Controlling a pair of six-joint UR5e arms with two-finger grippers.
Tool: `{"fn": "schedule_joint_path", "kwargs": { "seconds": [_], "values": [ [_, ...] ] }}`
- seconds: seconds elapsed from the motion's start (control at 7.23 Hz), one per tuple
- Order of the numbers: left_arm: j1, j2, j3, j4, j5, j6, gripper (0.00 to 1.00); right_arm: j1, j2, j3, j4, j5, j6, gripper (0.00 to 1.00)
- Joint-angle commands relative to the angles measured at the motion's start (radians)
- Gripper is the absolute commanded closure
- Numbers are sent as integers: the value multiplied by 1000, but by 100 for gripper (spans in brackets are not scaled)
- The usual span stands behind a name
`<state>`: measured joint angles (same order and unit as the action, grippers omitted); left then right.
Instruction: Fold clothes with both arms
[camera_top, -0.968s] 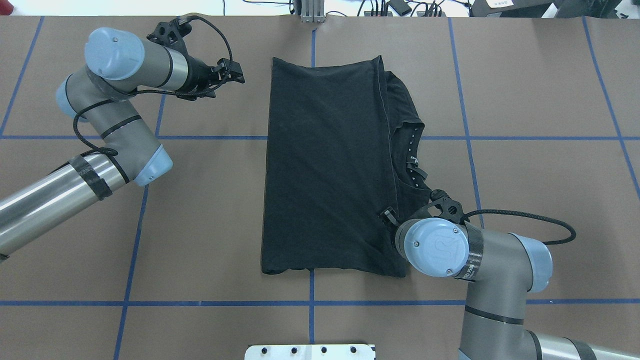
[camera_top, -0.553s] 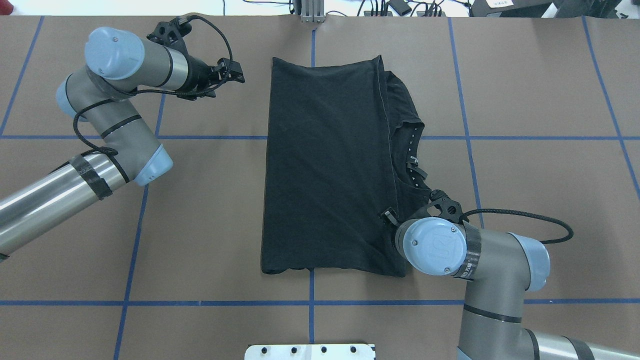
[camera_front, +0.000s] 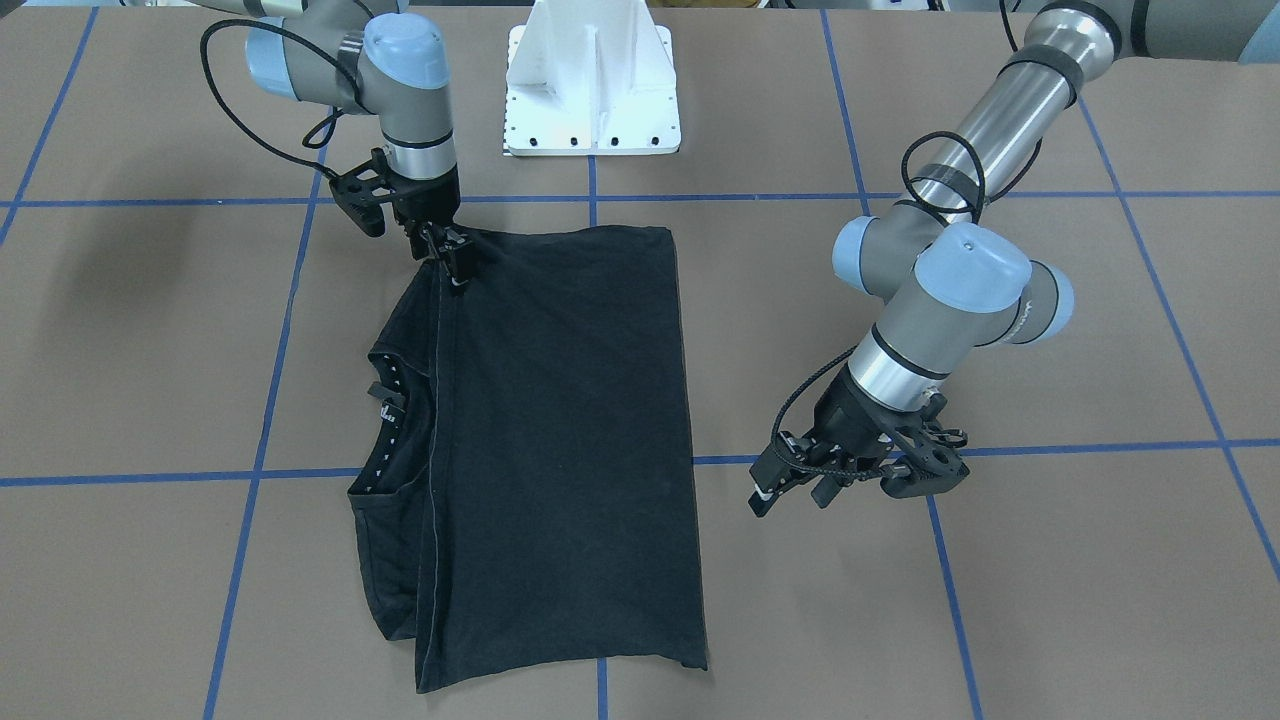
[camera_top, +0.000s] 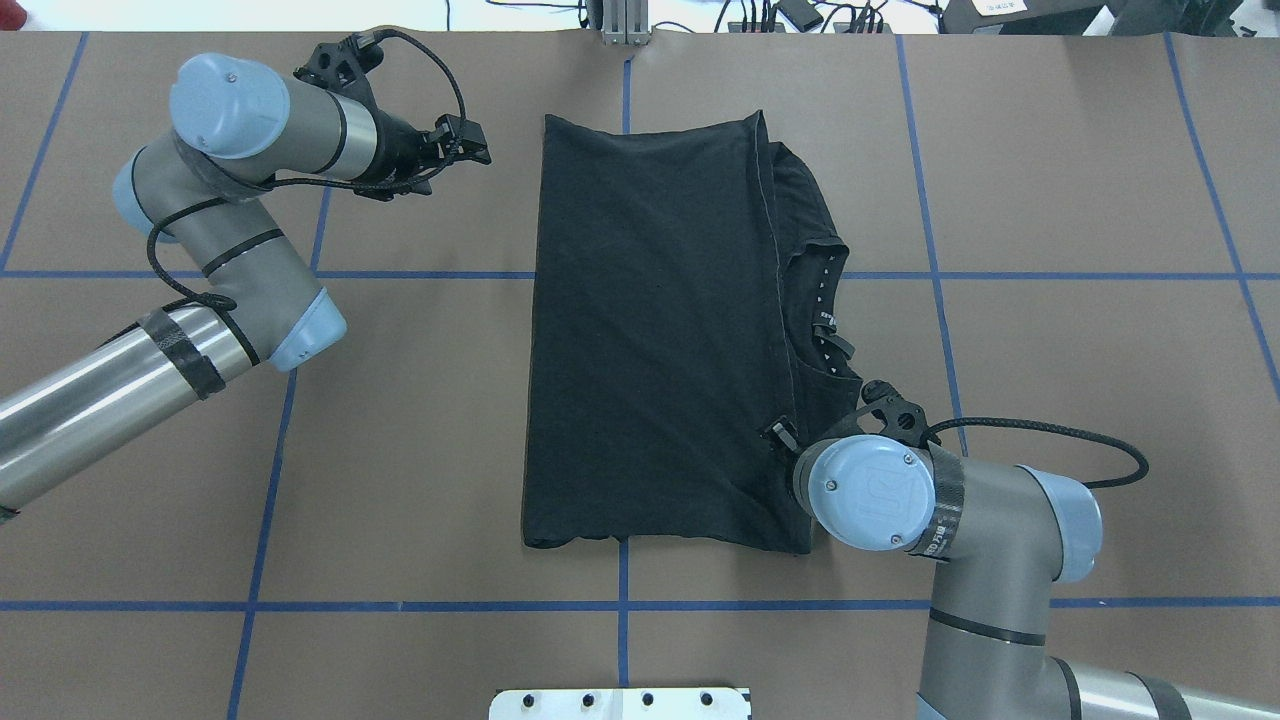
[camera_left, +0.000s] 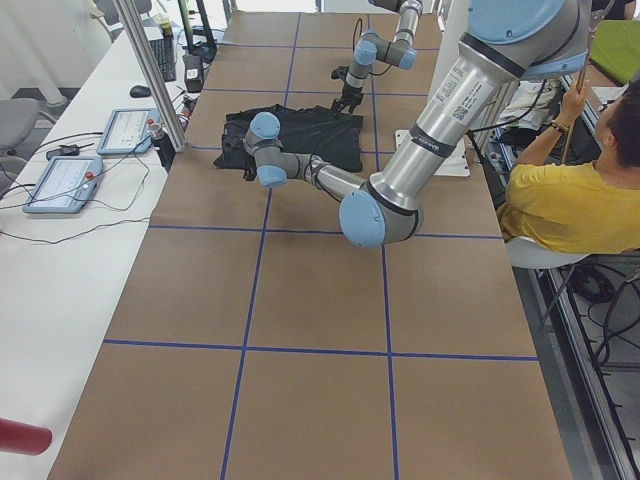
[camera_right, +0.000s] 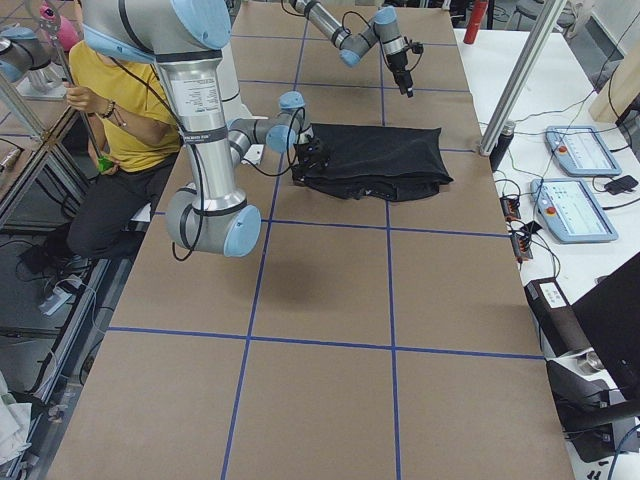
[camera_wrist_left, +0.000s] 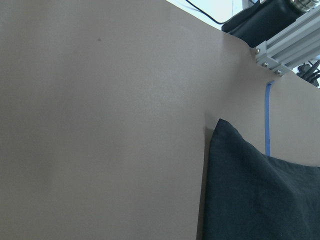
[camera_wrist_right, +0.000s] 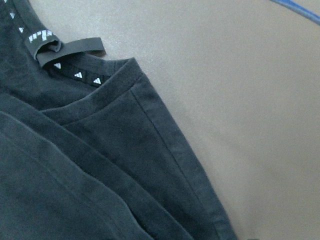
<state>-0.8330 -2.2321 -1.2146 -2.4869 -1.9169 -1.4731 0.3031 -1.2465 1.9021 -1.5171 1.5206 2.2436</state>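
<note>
I expect the T-shirt's collar (camera_front: 389, 408), which sticks out past the fold's edge (camera_front: 435, 420), to come along and stay poking out when I pull the black T-shirt's near edge.
The black T-shirt (camera_top: 650, 330) lies folded into a long flat rectangle mid-table, plain side up, also seen in the front view (camera_front: 560, 430). Its collar (camera_top: 825, 320), with small white marks, pokes out past the fold's edge on the robot's right. My right gripper (camera_top: 778, 433) (camera_front: 456, 262) points down onto that edge near the shirt's near right corner; I cannot tell whether it grips. The right wrist view shows collar and shoulder cloth (camera_wrist_right: 75, 165). My left gripper (camera_top: 478, 143) (camera_front: 790, 493) hovers open and empty, left of the shirt's far left corner (camera_wrist_left: 255, 195).
Blue tape lines grid the brown table. The white base mount (camera_front: 592, 90) stands at the robot's edge and an aluminium post (camera_top: 622, 20) at the far edge. A seated person in yellow (camera_left: 560, 210) is beside the table. Tablets (camera_right: 580, 150) lie on a side bench.
The right arm's wrist joint has shifted very slightly while its gripper stays at the shirt's edge. The shirt and the left arm have not moved.
</note>
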Motion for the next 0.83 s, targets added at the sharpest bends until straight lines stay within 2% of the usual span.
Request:
{"fn": "schedule_joint_path", "kwargs": {
  "seconds": [0.0, 0.28, 0.41, 0.69],
  "values": [
    [0, -1, 0, 0, -1, -6, 6, -1, -1, -5, 0, 0, 1, 12],
    [2, 5, -19, 0, -1, -18, 2, -4, -2, -9, 0, 0, 1, 14],
    [14, 11, -49, 3, -1, -59, 2, -5, -2, -9, 0, 0, 8, 21],
    [32, 29, -89, 8, -1, -84, 2, -4, -2, -5, 0, 3, 8, 100]
  ]
}}
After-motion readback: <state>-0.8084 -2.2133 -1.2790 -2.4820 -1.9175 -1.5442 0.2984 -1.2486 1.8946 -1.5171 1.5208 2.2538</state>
